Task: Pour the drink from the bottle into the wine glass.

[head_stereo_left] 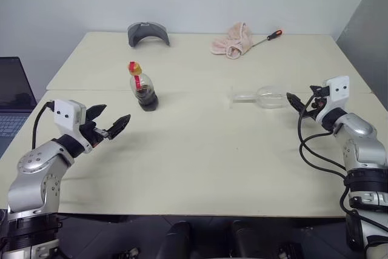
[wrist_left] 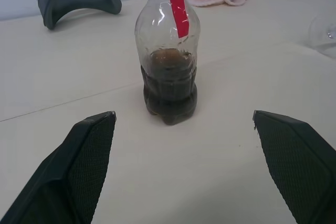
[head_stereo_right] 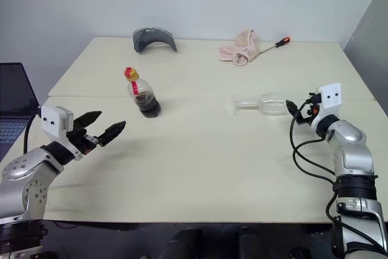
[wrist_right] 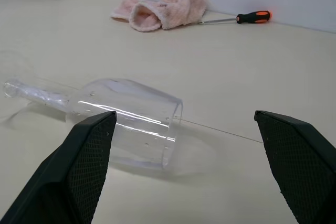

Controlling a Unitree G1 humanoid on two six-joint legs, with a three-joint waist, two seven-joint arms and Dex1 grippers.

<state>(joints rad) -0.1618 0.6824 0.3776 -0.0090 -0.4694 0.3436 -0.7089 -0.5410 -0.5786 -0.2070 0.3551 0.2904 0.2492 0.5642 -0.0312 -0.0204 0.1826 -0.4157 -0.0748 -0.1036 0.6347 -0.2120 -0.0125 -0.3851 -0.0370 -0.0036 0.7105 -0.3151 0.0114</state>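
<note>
The red strip [head_stereo_left: 137,82] ends below the yellow-and-red cap [head_stereo_left: 134,68], so the cap will come away and the strip will stay behind when the robot opens the bottle.
The bottle [head_stereo_left: 143,89] stands upright left of the table's middle, with a yellow-and-red cap and a red strip on the neck. The dark drink [wrist_left: 169,90] fills its lower part. The wine glass [head_stereo_left: 267,96] lies on its side right of the middle, foot pointing left and mouth toward my right gripper [head_stereo_left: 296,102]. That gripper is open, level, just right of the glass's rim and apart from it. My left gripper [head_stereo_left: 115,113] is open and empty, low over the table, pointing at the bottle from the near left with a gap between them.
At the back of the table lie a grey curved object [head_stereo_left: 148,32], a crumpled pink cloth [head_stereo_left: 232,40] and an orange-handled screwdriver [head_stereo_left: 270,36]. A laptop [head_stereo_left: 12,98] stands off the left edge. A grey panel [head_stereo_left: 370,34] rises at the far right.
</note>
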